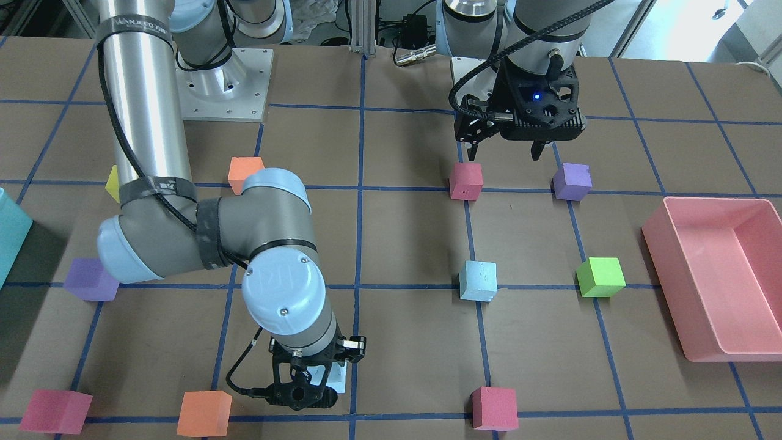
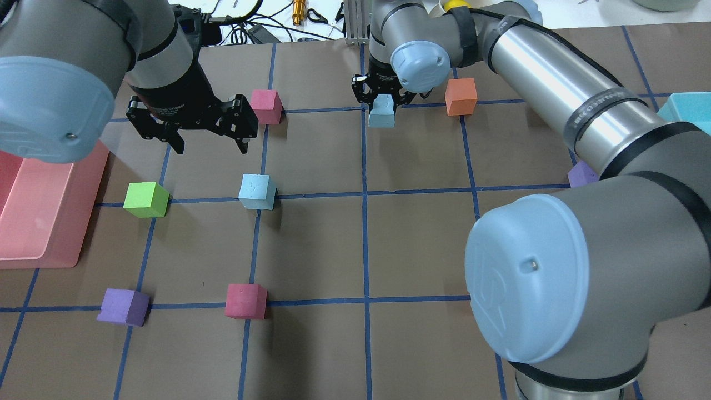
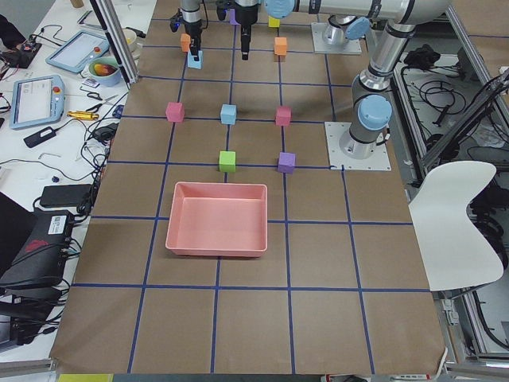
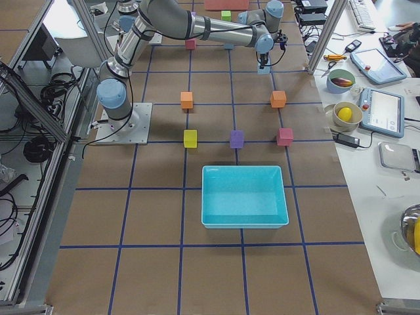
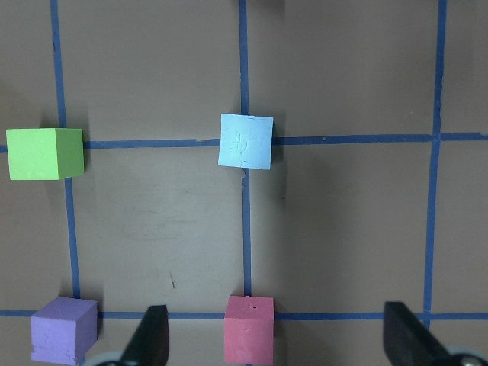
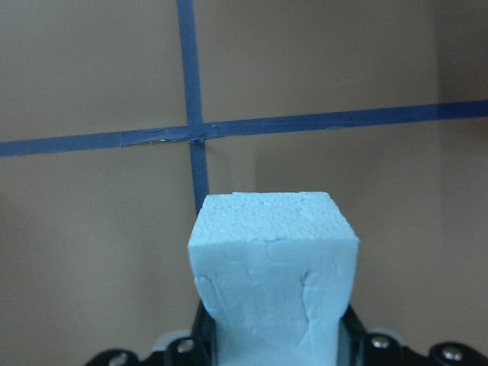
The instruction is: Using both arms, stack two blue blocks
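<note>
Blue tape lines (image 1: 539, 286) go into the pale blue block (image 1: 478, 281) from its sides, so I should expect a hidden tape crossing under the block when I lift it.
One pale blue block (image 2: 257, 191) sits on the table on a tape line; it also shows in the front view (image 1: 478, 281) and the left wrist view (image 5: 245, 141). My left gripper (image 2: 211, 147) is open and empty. It hovers on the robot's side of that block, over a pink cube (image 5: 248, 338). My right gripper (image 2: 382, 104) is shut on the second blue block (image 2: 381, 115) at the table's far side, by a tape crossing. That block shows in the lower middle of the right wrist view (image 6: 274, 282). It is lifted clear of the table.
A green cube (image 2: 145, 199) lies left of the free blue block. A pink bin (image 2: 50, 222) stands at the left edge and a teal bin (image 2: 686, 108) at the right. Pink (image 2: 265, 105), orange (image 2: 461, 95) and purple (image 2: 123, 305) cubes lie on the grid.
</note>
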